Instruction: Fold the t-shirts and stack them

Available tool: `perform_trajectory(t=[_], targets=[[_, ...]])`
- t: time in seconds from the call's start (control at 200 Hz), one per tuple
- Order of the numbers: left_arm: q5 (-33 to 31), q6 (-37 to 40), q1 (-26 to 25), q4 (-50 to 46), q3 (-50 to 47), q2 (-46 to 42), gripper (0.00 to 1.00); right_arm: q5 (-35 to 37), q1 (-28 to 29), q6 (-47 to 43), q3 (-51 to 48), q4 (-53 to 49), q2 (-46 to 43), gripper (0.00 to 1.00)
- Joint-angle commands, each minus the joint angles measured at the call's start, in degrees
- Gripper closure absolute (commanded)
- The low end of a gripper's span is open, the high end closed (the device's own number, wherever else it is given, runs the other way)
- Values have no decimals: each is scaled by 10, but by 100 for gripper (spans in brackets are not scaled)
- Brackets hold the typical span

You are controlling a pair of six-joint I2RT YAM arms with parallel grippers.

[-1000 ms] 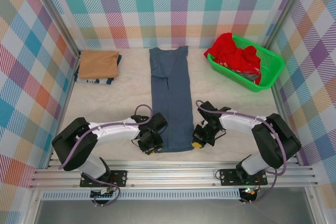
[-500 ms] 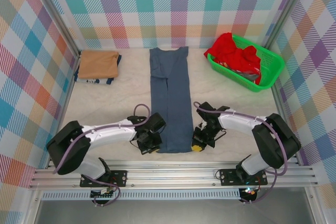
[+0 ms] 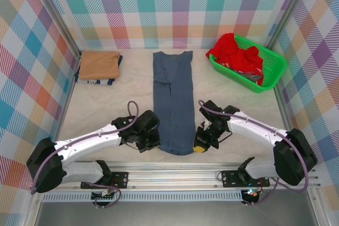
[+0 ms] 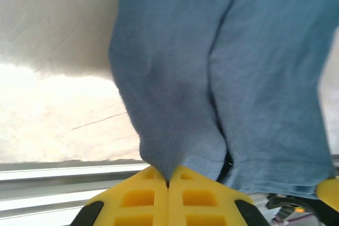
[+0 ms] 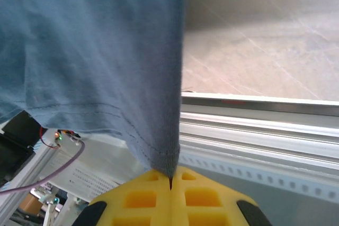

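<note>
My grippers are holding both corners of the blue t-shirt's hem (image 3: 177, 152). My left gripper should keep carrying the hem outward until it lies short of the t-shirt's collar.
A slate-blue t-shirt (image 3: 174, 101), folded into a long narrow strip, runs from the back of the table toward the near edge. My left gripper (image 3: 157, 142) is shut on its near left corner, and my right gripper (image 3: 197, 144) is shut on its near right corner. In the left wrist view the yellow jaws (image 4: 168, 183) pinch the blue t-shirt (image 4: 212, 51) at a hemmed corner. The right wrist view shows the same: the gripper (image 5: 170, 183) pinching a stitched corner of the blue t-shirt (image 5: 95, 41), which hangs up and away. A tan t-shirt (image 3: 99, 64) lies folded at the back left. A red t-shirt (image 3: 233, 51) is bunched in the basket.
The green mesh basket (image 3: 273, 70) stands at the back right corner. The tan shirt rests on a blue and white folded cloth (image 3: 95, 81). Checked walls close in three sides. A metal rail (image 3: 175, 175) runs along the near edge. Bare tabletop (image 3: 122, 99) lies on both sides of the blue strip.
The left gripper has closed on the near left corner. Both grippers have lifted the near hem and drawn it narrower. The left arm has stretched out higher.
</note>
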Motion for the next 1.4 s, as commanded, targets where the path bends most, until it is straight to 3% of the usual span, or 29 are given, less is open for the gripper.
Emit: perform_trajectory(t=[0.0, 0.445, 0.885, 1.145, 1.395], targets=[[-16, 17, 42, -1, 31, 8, 100, 35, -19, 7, 40, -28, 20, 100], [16, 81, 165, 15, 134, 114, 100, 54, -99, -52, 214, -58, 155, 100], [31, 125, 241, 24, 247, 218, 100, 58, -124, -86, 381, -96, 259, 100], [41, 138, 293, 34, 343, 289, 100, 70, -155, -106, 537, -126, 356, 100], [62, 173, 327, 16, 487, 430, 100, 65, -196, -121, 703, -153, 499, 100]])
